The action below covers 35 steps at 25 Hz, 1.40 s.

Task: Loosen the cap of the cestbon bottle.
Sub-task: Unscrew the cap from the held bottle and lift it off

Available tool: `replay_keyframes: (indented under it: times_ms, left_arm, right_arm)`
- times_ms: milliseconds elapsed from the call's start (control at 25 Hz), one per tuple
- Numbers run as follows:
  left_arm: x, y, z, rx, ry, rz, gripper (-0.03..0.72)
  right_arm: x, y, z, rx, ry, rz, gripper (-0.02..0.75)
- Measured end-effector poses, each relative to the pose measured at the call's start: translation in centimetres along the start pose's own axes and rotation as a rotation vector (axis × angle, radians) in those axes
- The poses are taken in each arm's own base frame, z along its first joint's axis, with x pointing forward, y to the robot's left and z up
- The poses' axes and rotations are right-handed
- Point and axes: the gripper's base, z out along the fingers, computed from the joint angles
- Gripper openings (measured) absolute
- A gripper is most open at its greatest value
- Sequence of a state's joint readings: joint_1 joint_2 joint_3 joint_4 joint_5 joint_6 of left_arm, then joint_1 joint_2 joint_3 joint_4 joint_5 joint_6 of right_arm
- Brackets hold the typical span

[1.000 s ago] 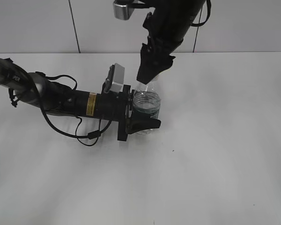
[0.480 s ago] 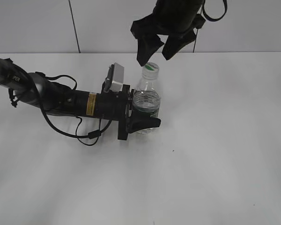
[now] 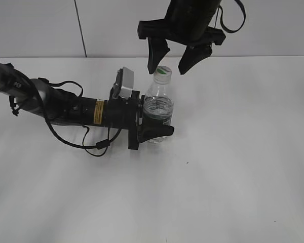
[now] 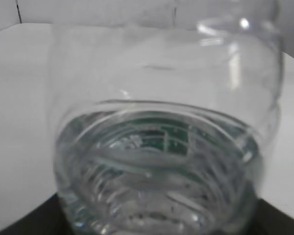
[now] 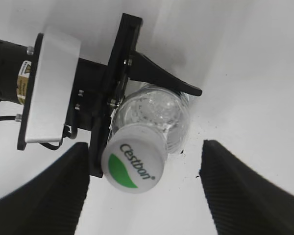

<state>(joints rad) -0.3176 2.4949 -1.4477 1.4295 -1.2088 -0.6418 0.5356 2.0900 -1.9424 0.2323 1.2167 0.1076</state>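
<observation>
My left gripper is holding the bottle's lower body (image 3: 157, 120) tight, so I expect the white cap (image 3: 162, 74) to turn alone and come off in one piece when I twist it.
The cestbon bottle (image 3: 158, 109) stands upright on the white table, clear with a dark green label band. My left gripper (image 3: 154, 126) is shut on its lower body from the left. The bottle fills the left wrist view (image 4: 161, 147). Its white cap (image 3: 163, 72) with a green mark sits on the neck. My right gripper (image 3: 172, 61) is open and hovers just above the cap, one finger on each side, not touching. In the right wrist view the cap (image 5: 134, 163) shows between the two spread fingers (image 5: 44, 191).
The left arm and its cable (image 3: 66, 109) lie along the white table (image 3: 233, 167) to the left of the bottle. A wall with panel seams (image 3: 80, 28) runs behind the table's far edge.
My right gripper was open over the cap a second ago, hiding it from the fixed camera. It has turned and shifted slightly, so the cap now shows. The left gripper and bottle have not moved.
</observation>
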Motion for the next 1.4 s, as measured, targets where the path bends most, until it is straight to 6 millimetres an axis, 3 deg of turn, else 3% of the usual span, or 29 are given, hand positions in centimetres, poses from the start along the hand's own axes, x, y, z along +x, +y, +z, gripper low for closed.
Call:
replay_keyframes:
  times_ms: [320, 760, 1400]
  left_arm:
    - [0.0, 0.0, 0.0, -0.001, 0.001, 0.0, 0.404]
    - [0.0, 0.0, 0.0, -0.001, 0.0, 0.0, 0.404]
    - [0.0, 0.0, 0.0, -0.003, 0.004, 0.0, 0.404]
  right_arm:
    - [0.0, -0.1, 0.9, -0.004, 0.02, 0.02, 0.531]
    - [0.0, -0.1, 1.3, -0.014, 0.031, 0.027, 0.421]
    - [0.0, -0.1, 1.3, -0.014, 0.032, 0.027, 0.411]
